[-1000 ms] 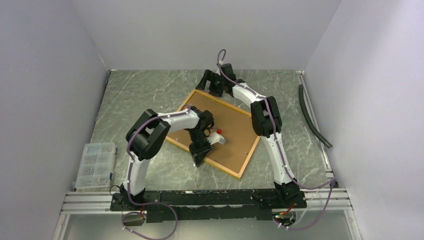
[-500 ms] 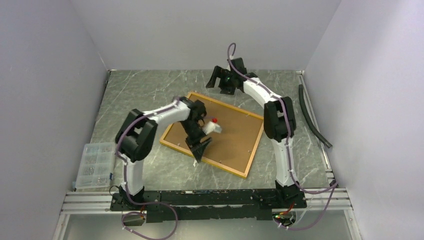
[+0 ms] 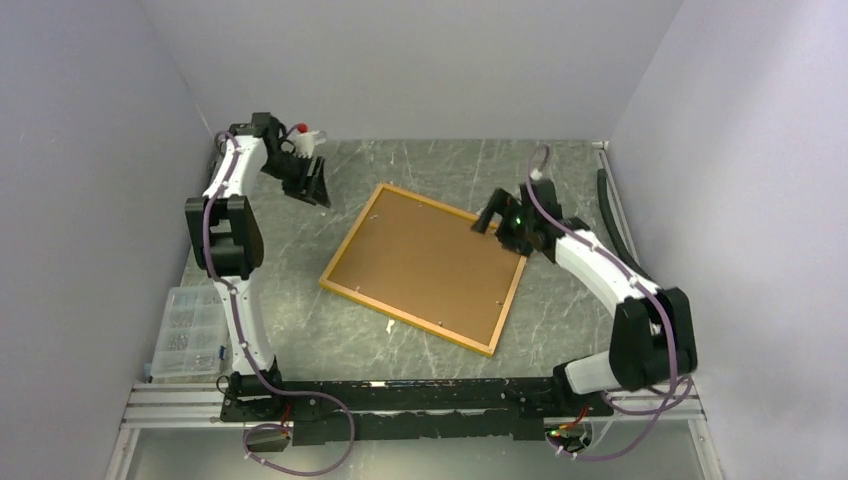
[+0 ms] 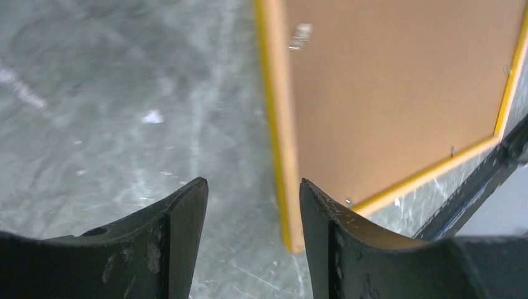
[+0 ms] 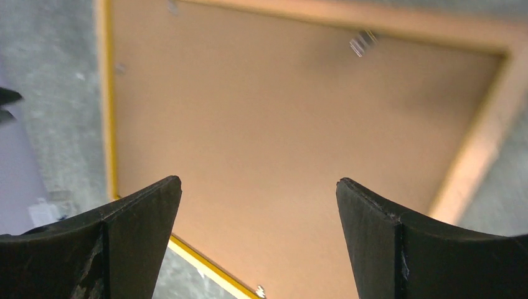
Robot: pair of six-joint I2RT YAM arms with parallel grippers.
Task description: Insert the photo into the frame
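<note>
The frame (image 3: pixel 428 266) lies crooked between my grippers, so I should turn it square and brace its side rail (image 3: pixel 351 237) with my left gripper before working the metal tabs.
The frame (image 3: pixel 400 317) lies back-up in the middle of the table, yellow edges around a brown backing board (image 3: pixel 430 265) held by small metal tabs. The photo is hidden. My left gripper (image 3: pixel 314 190) hangs over the bare table at the far left, well away from the frame. In the left wrist view the left gripper (image 4: pixel 252 194) is open and empty, with the frame's rail (image 4: pixel 280 124) ahead on the right. My right gripper (image 3: pixel 487 218) hovers at the frame's far right corner. In the right wrist view the right gripper (image 5: pixel 258 187) stands wide open above the backing board (image 5: pixel 280 112), holding nothing.
A clear plastic compartment box (image 3: pixel 190 330) sits at the near left. A black hose (image 3: pixel 625 235) lies along the right wall. A small white scrap (image 3: pixel 388 327) rests on the marble table just in front of the frame. Walls close in three sides.
My left arm lifted off the backing board and swung to the far left corner, its jaws opening. The right arm came round from the frame's far corner to its right corner. The frame turned slightly.
</note>
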